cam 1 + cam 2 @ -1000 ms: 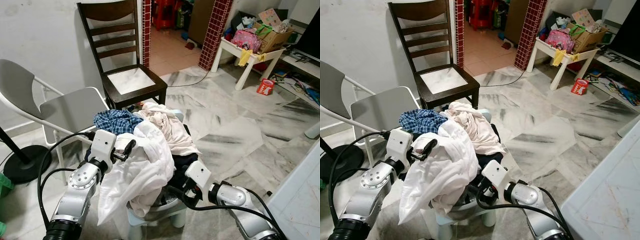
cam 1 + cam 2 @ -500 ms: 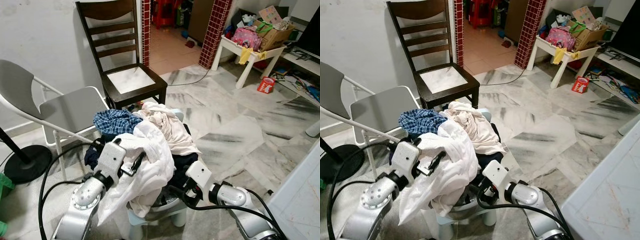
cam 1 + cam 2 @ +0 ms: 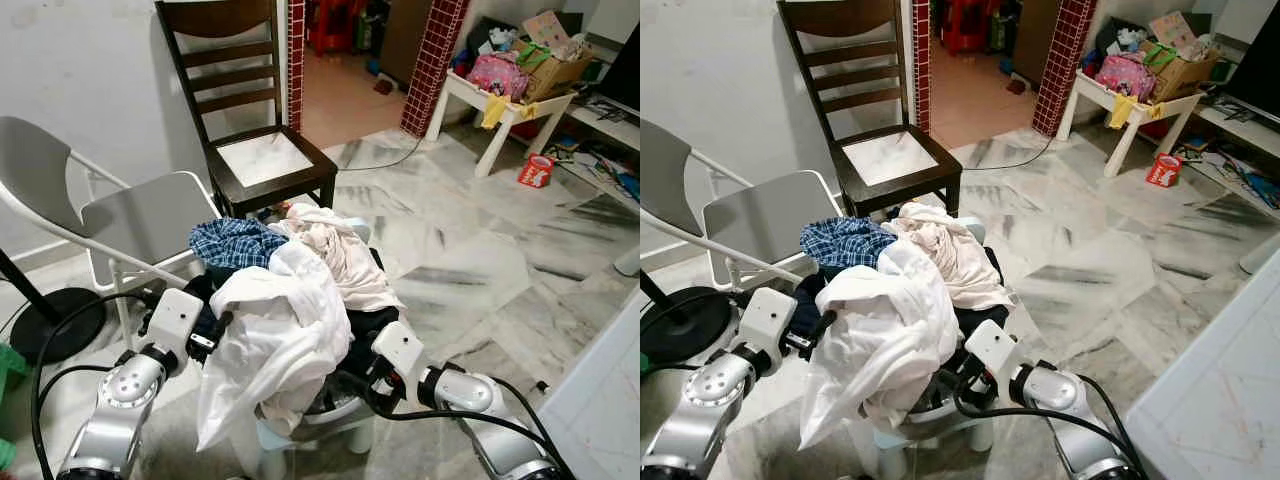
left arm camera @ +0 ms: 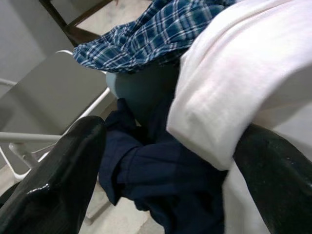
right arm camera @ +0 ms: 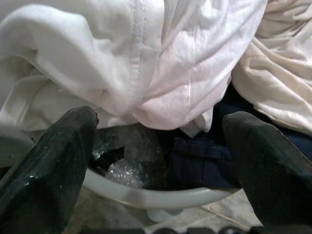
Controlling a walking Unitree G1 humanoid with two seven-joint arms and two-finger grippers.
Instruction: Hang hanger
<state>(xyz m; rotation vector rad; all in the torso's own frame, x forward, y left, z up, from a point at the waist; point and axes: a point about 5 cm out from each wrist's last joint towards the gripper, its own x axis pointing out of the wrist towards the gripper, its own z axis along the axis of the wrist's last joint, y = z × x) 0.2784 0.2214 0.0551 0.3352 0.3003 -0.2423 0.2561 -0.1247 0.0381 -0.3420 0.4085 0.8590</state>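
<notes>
The upper edge of the white garment (image 3: 280, 320) is on top of the cream garment, so the white garment will come off and the cream garment will stay behind when I lift.
A heap of clothes fills a round tub on a pale blue plastic stool in front of me. A white garment (image 3: 280, 330) drapes over its front, a blue plaid shirt (image 3: 235, 243) and a cream garment (image 3: 340, 250) lie on top, and navy cloth (image 4: 156, 180) lies underneath. My left gripper (image 3: 213, 331) is open at the heap's left side, its fingers (image 4: 58, 180) spread around the white garment's edge and the navy cloth. My right gripper (image 5: 156, 146) is open low at the tub's front right, pointing under the white garment.
A dark wooden chair (image 3: 265, 160) stands behind the heap and a grey folding chair (image 3: 130, 220) to its left. A black round stand base (image 3: 50, 325) is far left. A small white table (image 3: 500, 100) with boxes is back right. A white surface (image 3: 610, 400) edges the near right.
My left gripper has come off the top of the white garment and drawn back down to the heap's left side. The right arm has stayed put.
</notes>
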